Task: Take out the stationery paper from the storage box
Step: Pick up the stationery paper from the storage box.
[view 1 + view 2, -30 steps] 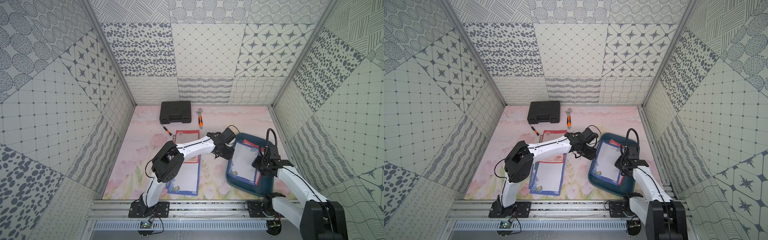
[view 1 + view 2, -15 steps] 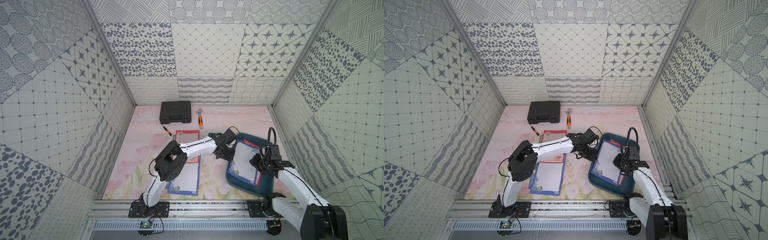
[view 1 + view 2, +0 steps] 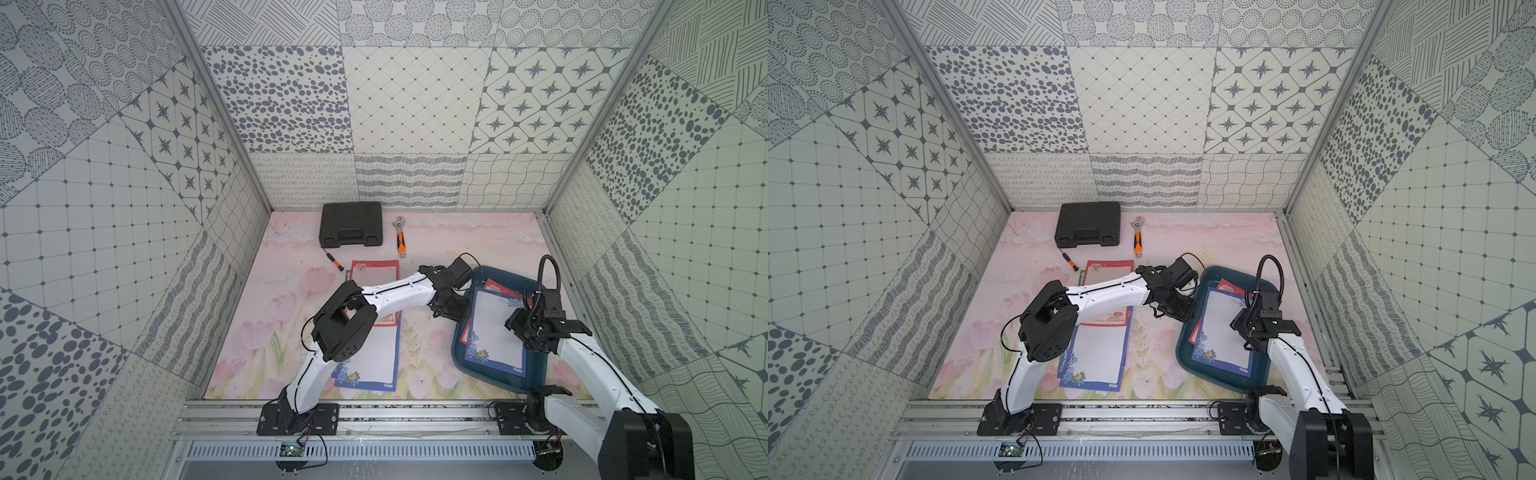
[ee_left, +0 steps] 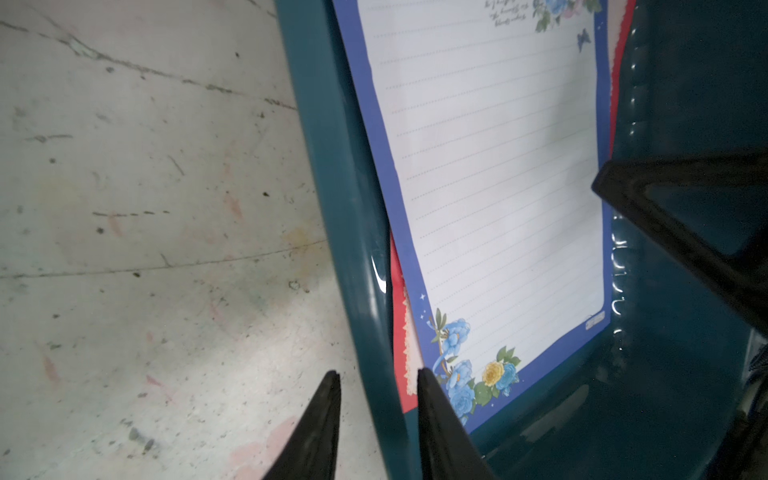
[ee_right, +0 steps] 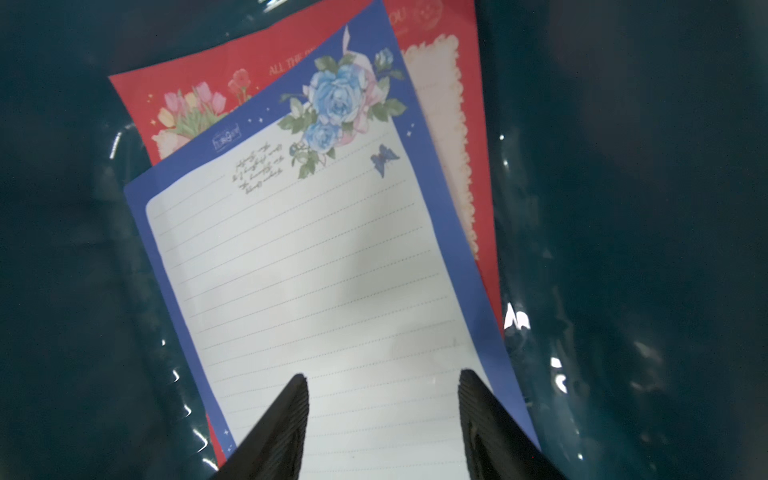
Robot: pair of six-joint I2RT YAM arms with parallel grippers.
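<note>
The blue sheet is lying flat and its edge point(image 4: 417, 300) stops short of the left gripper's fingers, so the robot's right gripper should first slide the blue sheet point(image 3: 497, 328) toward the left gripper.
The dark teal storage box point(image 3: 490, 376) point(image 3: 1221, 374) lies at the right. In it a blue-bordered sheet of stationery paper point(image 3: 496, 328) point(image 5: 316, 270) covers a red-bordered sheet point(image 3: 500, 287) point(image 5: 187, 104). My left gripper point(image 4: 378, 376) point(image 3: 455, 313) is open and straddles the box's left wall point(image 4: 332, 137). One finger is outside over the table, the other inside over the red sheet's edge point(image 4: 400, 332), and a sliver of gap shows on each side. My right gripper point(image 5: 382, 376) point(image 3: 518, 328) is open over the blue sheet, with only paper behind its fingers.
Two more sheets lie on the table under the left arm, one red-bordered point(image 3: 374, 272) and one blue-bordered point(image 3: 368, 361). A black tool case point(image 3: 351, 224), an orange-handled wrench point(image 3: 400, 241) and a small screwdriver point(image 3: 331, 259) are at the back. Patterned walls close in on three sides.
The left arm has edged right toward the box's wall. The right gripper has shifted slightly right over the blue sheet. The box and the sheets on the table have stayed put, but the blue sheet in the box has slid right.
</note>
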